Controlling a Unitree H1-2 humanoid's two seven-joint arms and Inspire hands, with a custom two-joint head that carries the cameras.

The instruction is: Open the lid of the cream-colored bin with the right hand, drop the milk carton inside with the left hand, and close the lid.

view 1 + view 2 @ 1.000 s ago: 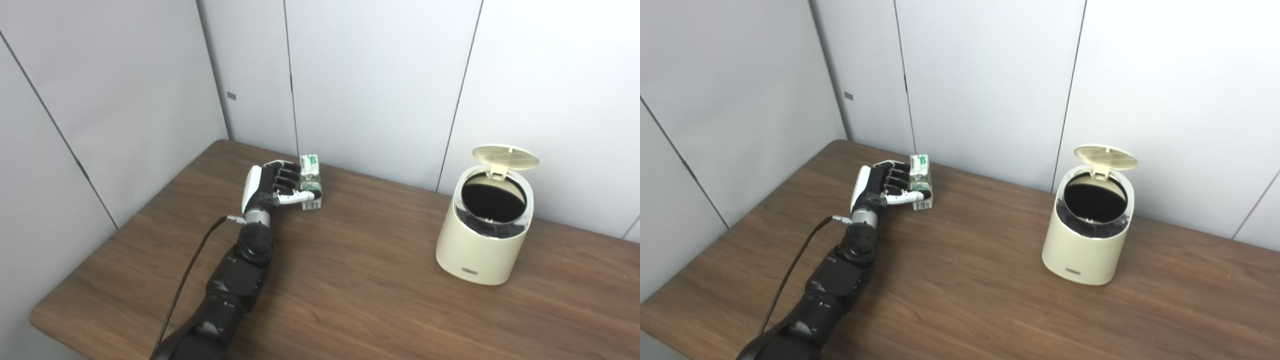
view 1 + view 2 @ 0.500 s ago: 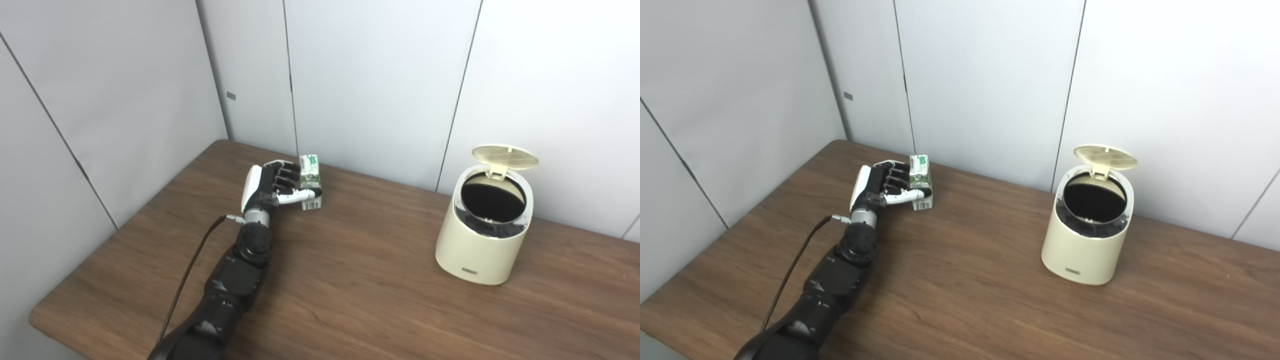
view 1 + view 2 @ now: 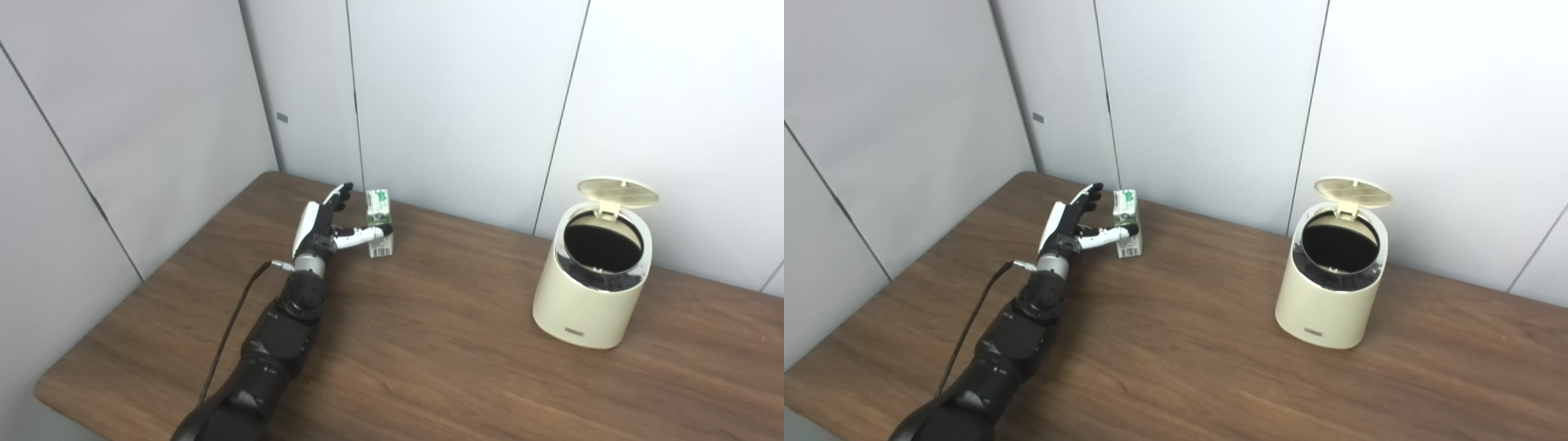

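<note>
I expect the milk carton (image 3: 379, 223) to slip through the bin's dark opening (image 3: 603, 244) and come to rest below the bin's rim when I drop it in, because the carton is slimmer than the opening.
A small green-and-white milk carton (image 3: 380, 220) stands upright on the brown table (image 3: 429, 343) near the back wall. My left hand (image 3: 324, 222) is open just left of it, fingers stretched toward the wall and the thumb lying across the carton's front. The cream-colored bin (image 3: 593, 282) stands at the right with its round lid (image 3: 618, 192) raised and the dark inside showing. My right hand is not in view.
Grey wall panels close the table in at the back and the left. A black cable (image 3: 229, 334) runs along my left forearm. Bare tabletop lies between the carton and the bin.
My left hand has opened: the fingers that were curled around the carton now point straight out, and the hand has drawn a little to the left. The carton stays standing.
</note>
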